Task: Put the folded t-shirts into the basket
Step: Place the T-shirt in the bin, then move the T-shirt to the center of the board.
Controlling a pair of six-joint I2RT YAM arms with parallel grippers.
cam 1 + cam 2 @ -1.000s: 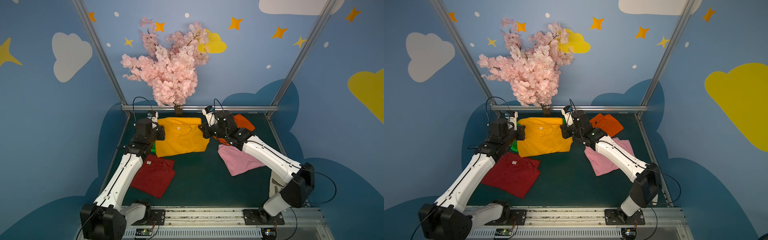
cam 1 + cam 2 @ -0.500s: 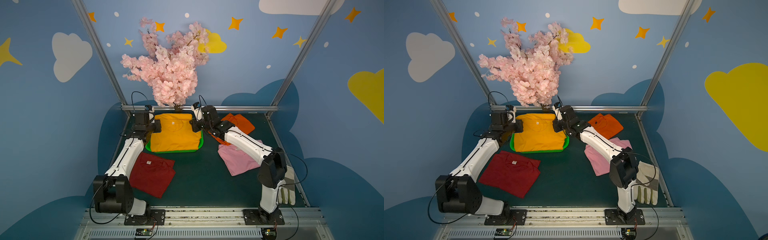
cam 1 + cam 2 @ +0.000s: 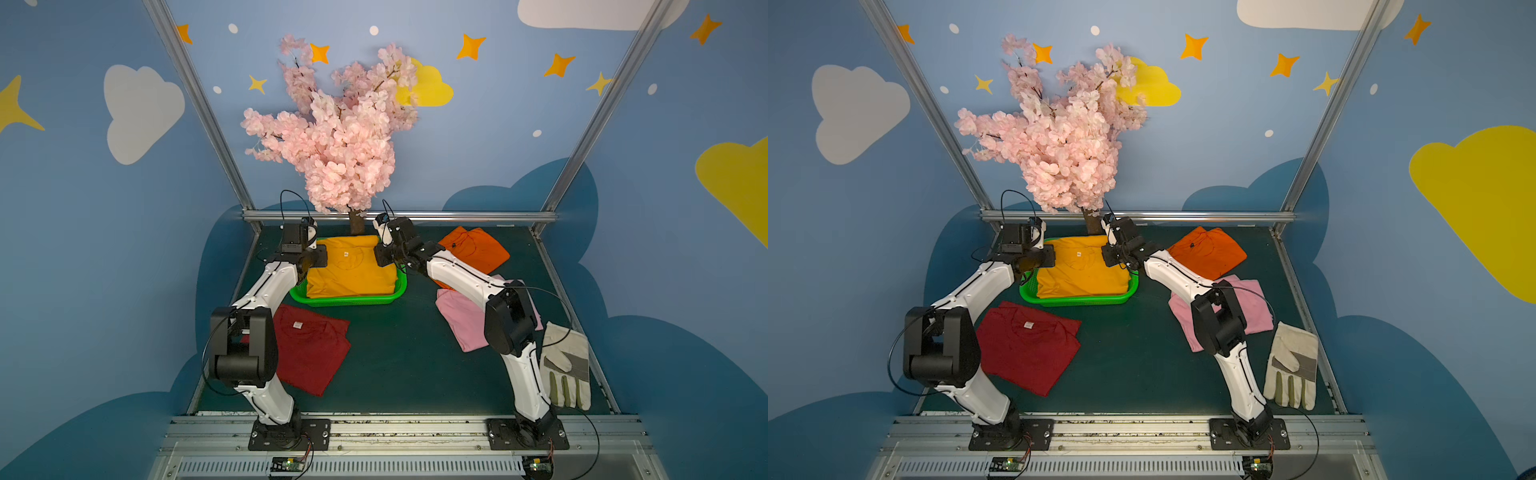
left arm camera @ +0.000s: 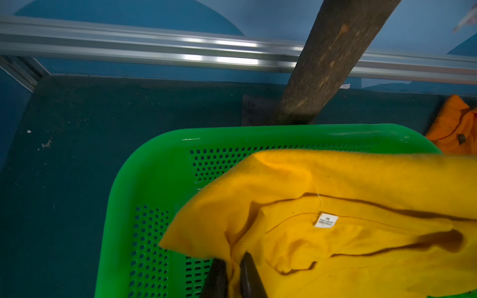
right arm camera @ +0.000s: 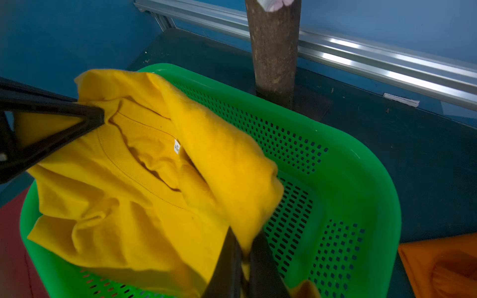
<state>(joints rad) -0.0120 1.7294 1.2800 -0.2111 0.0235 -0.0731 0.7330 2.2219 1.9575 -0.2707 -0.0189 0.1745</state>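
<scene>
The dark red t-shirt [image 3: 313,348] is far from the robot's right arm, so next the left gripper pulls it to the open middle [image 3: 388,360] before the right gripper grabs one of its corners.
The mustard yellow t-shirt [image 3: 351,270] lies in the green basket [image 3: 349,300] at the back of the table, its collar end raised. My left gripper [image 4: 233,256] is shut on the shirt's one back corner over the basket's left side. My right gripper [image 5: 244,230] is shut on the other back corner over the right side. The dark red t-shirt [image 3: 311,349] lies flat at the front left. On the right, partly under my right arm, lies the pink t-shirt [image 3: 461,316]. At the back right is the orange t-shirt [image 3: 473,249].
A blossom tree's trunk [image 3: 356,222] stands right behind the basket, close to both grippers. The metal rail [image 3: 457,216] closes the back edge. A white-and-grey work glove [image 3: 567,365] lies at the front right beside my right arm's base.
Both arms have stretched toward the back and lowered the yellow shirt into the basket. The basket's green rim now shows all round the shirt.
</scene>
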